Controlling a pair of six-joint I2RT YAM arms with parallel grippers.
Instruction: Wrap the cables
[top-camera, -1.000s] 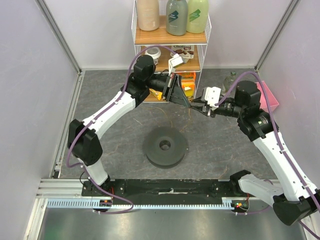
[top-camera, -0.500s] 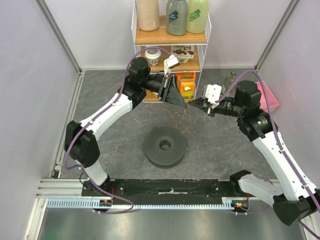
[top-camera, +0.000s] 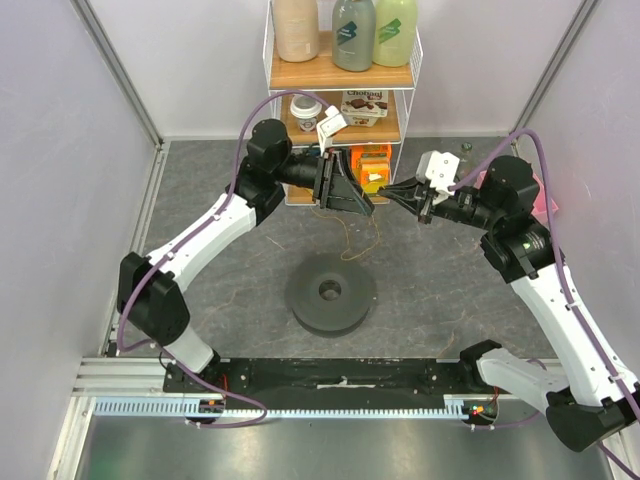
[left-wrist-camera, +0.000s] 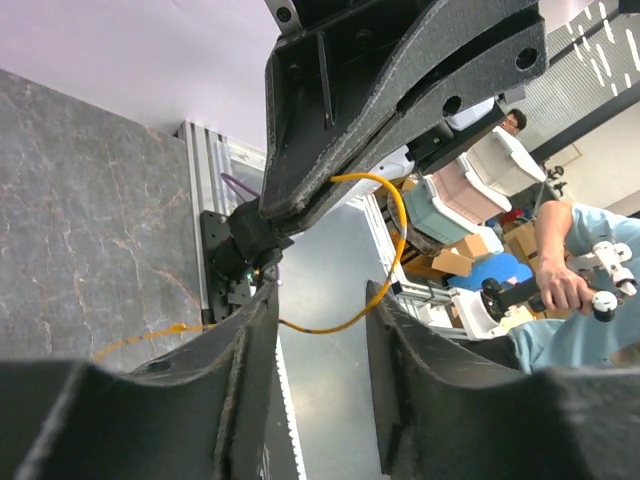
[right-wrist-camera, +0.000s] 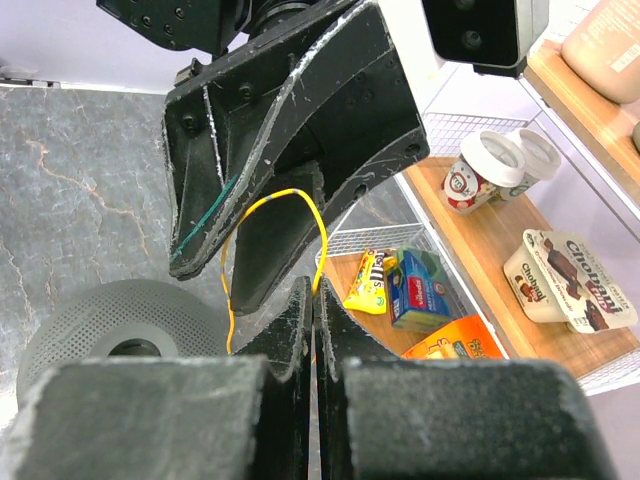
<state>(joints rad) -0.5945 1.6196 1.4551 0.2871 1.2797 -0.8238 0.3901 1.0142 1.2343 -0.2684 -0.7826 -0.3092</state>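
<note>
My right gripper needs to open and pinch both sides (right-wrist-camera: 321, 255) together below my left gripper, because one side of the cable's loop (right-wrist-camera: 229, 300) is hanging outside my right gripper.
The cable (right-wrist-camera: 292, 195) is a hair-thin yellow-orange wire. My right gripper (right-wrist-camera: 316, 286) is shut on it, and the wire arcs up from the tips and drops toward the floor. In the left wrist view the wire (left-wrist-camera: 330, 324) crosses the gap of my left gripper (left-wrist-camera: 322, 300), which is open, with neither finger pressing on it. In the top view both grippers meet in front of the shelf, the left (top-camera: 362, 205) and the right (top-camera: 387, 196), with the wire (top-camera: 349, 240) hanging in a faint loop. The dark grey round spool (top-camera: 331, 293) lies flat on the floor below them.
A white wire shelf (top-camera: 342, 75) stands just behind the grippers, holding bottles, cups, snack packs and an orange box (top-camera: 375, 165). A pink object (top-camera: 541, 190) sits at the right wall. The arm bases and a metal rail (top-camera: 340, 405) are at the near edge.
The right gripper has moved back and up toward the shelf with the wire. The left wrist has shifted left and slightly to the front and turned a little, its jaws now partly open by the right gripper's tips.
</note>
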